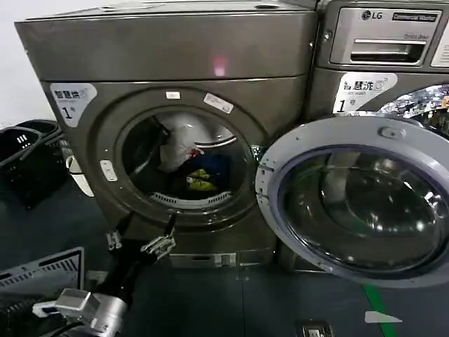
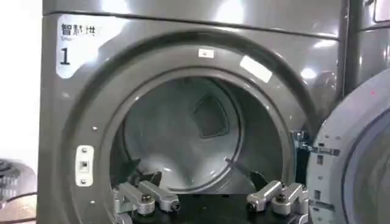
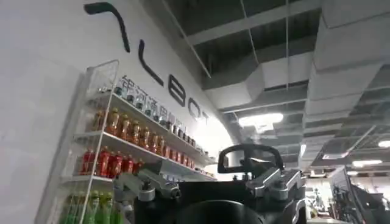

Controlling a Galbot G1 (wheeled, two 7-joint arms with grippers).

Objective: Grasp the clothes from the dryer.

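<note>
The yellow-green piece (image 1: 202,182) will come free on its own and hang limp when the robot lifts it, because it lies crumpled in front of the dark blue one (image 1: 217,167).
The dryer (image 1: 168,63) is a bronze-grey machine with a "1" sticker, and its round door (image 1: 358,203) hangs swung open to the right. Through the porthole lie the clothes: a white piece (image 1: 184,144), a dark blue one (image 1: 216,166) and a yellow-green one (image 1: 201,182) low in the drum. My left gripper (image 1: 138,242) is open, in front of the dryer just below the porthole's lower left rim. In the left wrist view the left gripper (image 2: 210,201) faces the drum (image 2: 183,134), nothing between its fingers. My right gripper (image 3: 213,185) is open and empty, pointing up toward the ceiling.
An LG-badged machine (image 1: 386,35) stands at the right behind the open door. Black baskets (image 1: 28,151) sit on the floor at the left, and a grey crate (image 1: 42,277) lies near my left arm. A shelf of bottles (image 3: 122,140) lines the wall beside my right gripper.
</note>
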